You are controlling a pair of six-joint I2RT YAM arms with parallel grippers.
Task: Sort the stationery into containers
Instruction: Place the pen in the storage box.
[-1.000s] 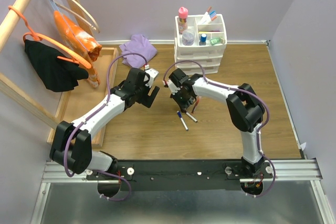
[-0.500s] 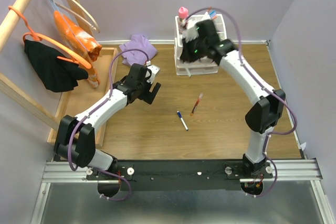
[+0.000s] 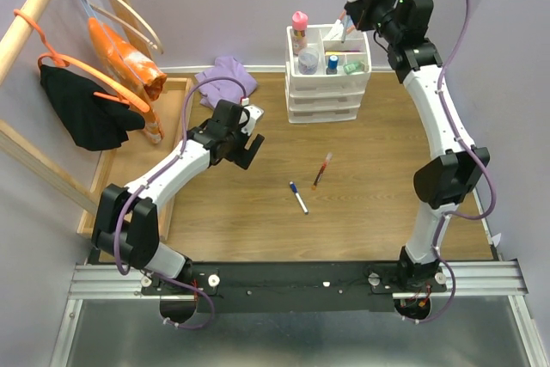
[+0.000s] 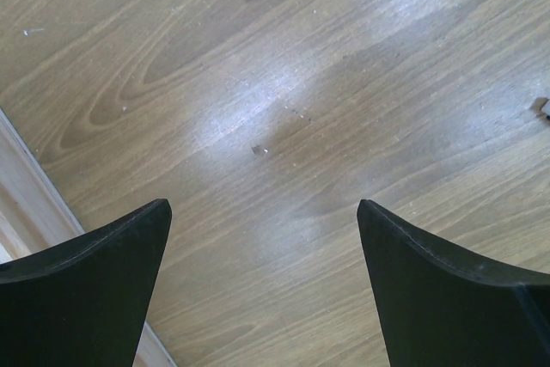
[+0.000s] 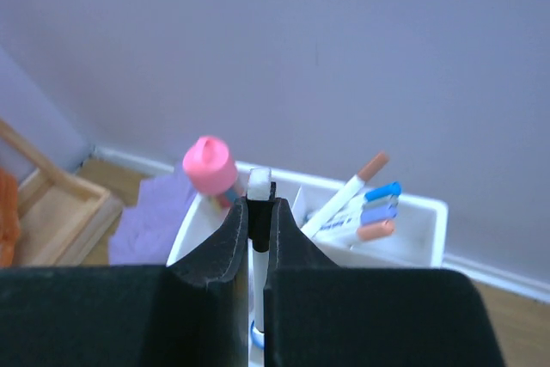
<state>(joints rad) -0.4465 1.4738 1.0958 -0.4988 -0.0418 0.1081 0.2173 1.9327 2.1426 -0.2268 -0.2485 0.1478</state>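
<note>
The white marker (image 3: pixel 345 30) is hanging upright by its black cap, so the robot's right gripper should go on toward the open space (image 3: pixel 356 38) beside the other markers and let go there.
My right gripper (image 5: pixel 260 212) is shut on a thin white marker (image 5: pixel 260 198) with a black cap. It holds the marker upright above the divided top tray (image 3: pixel 361 39) of the white drawer unit (image 3: pixel 327 92), near the back compartments. That tray holds a pink-capped glue bottle (image 3: pixel 299 28), a grey round jar (image 3: pixel 308 62) and several markers (image 5: pixel 365 208). A blue-capped marker (image 3: pixel 298 198) and a red marker (image 3: pixel 322 169) lie on the table. My left gripper (image 3: pixel 249 149) is open and empty over bare wood (image 4: pixel 266 152).
A purple cloth (image 3: pixel 227 75) lies left of the drawer unit. A long wooden tray (image 3: pixel 129 156) runs along the left side under a rail with hangers (image 3: pixel 103 58). Walls close the back and right.
My right arm has lifted a marker from the table middle, carried it to the drawer unit, then risen above the tray's back. The left arm has barely moved.
</note>
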